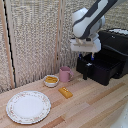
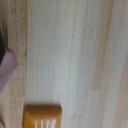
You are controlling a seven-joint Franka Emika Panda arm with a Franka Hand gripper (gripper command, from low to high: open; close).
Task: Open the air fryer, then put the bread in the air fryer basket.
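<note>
The bread shows a smooth side and crisp straight edges (image 2: 43,106). It will keep straight like a stiff block when I pick it up.
In the exterior view my gripper (image 1: 86,59) hangs from the white arm with its two dark-blue fingers apart, holding nothing. It is just above the air fryer handle (image 1: 85,71), which juts from the front of the air fryer basket (image 1: 103,69). The basket stands pulled out of the air fryer (image 1: 114,44) at the exterior view's right. The bread (image 1: 65,92) lies flat on the wooden table, apart from the gripper and toward the exterior view's left. The wrist view shows the bread (image 2: 42,117) at the picture's edge but no fingers.
A pink mug (image 1: 65,74) stands between the bread and the basket; its edge shows in the wrist view (image 2: 6,70). A small white bowl (image 1: 51,80) with yellow pieces sits beside it. A patterned plate (image 1: 28,106) lies at the front left. A woven screen stands behind.
</note>
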